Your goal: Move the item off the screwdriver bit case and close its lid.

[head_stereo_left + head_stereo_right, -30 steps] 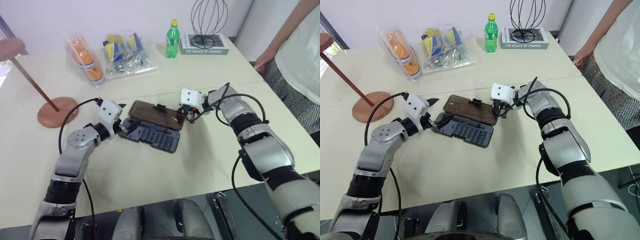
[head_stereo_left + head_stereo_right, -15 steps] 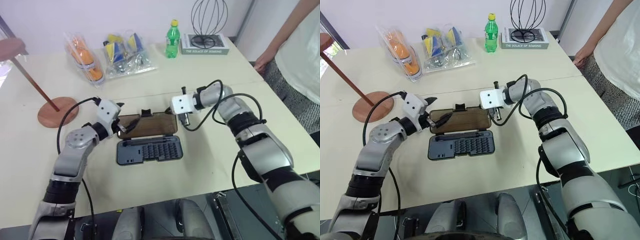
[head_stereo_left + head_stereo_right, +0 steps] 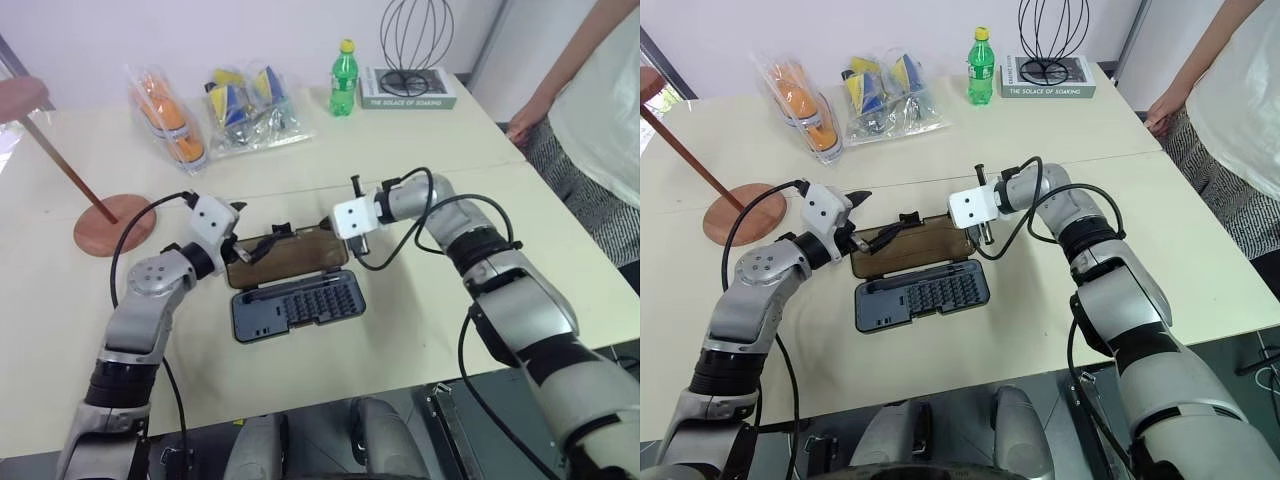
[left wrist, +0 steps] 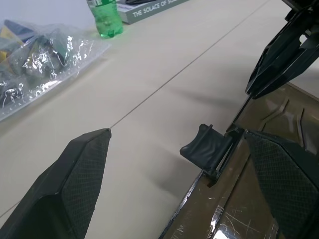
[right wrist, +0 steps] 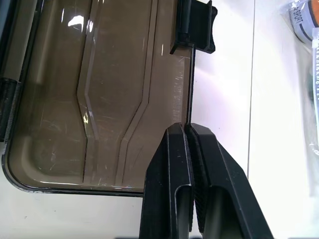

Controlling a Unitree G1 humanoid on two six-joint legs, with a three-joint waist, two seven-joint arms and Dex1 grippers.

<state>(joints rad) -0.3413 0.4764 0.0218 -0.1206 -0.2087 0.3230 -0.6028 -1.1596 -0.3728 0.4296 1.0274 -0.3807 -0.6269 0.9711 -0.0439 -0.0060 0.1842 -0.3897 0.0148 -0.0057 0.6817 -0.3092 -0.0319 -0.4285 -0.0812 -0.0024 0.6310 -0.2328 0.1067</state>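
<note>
Next, I steady the body's end [image 3: 249, 318] with my left gripper before my right gripper raises the lid, since the case's body [image 3: 300, 306] lies free with both grippers at the lid.
The dark grey screwdriver bit case [image 3: 296, 306] lies open in the middle of the table, rows of bits showing. Its smoky-brown lid [image 3: 290, 256] is hinged back, the far edge tilted a little up, with the black latch [image 4: 207, 147] on that edge. My right gripper [image 5: 188, 130] is shut on the lid's far edge near its right corner; the thin rim runs in between the fingertips. At the lid's left end my left gripper [image 3: 248, 232] stands open, and the latch lies between its fingers untouched. The item, a reddish-brown wooden stand [image 3: 113, 223], rests on the table far left, apart from the case.
Two clear bags of orange [image 3: 170, 122] and yellow-blue [image 3: 245, 105] goods, a green bottle [image 3: 344, 78] and a book [image 3: 408, 90] under a wire ornament line the back. A person [image 3: 590, 120] stands at the right, one hand on the table's corner.
The case has swung from lying diagonal to lying square with the table's front edge. My right gripper moved left with the lid's corner and rolled. My left gripper kept still.
</note>
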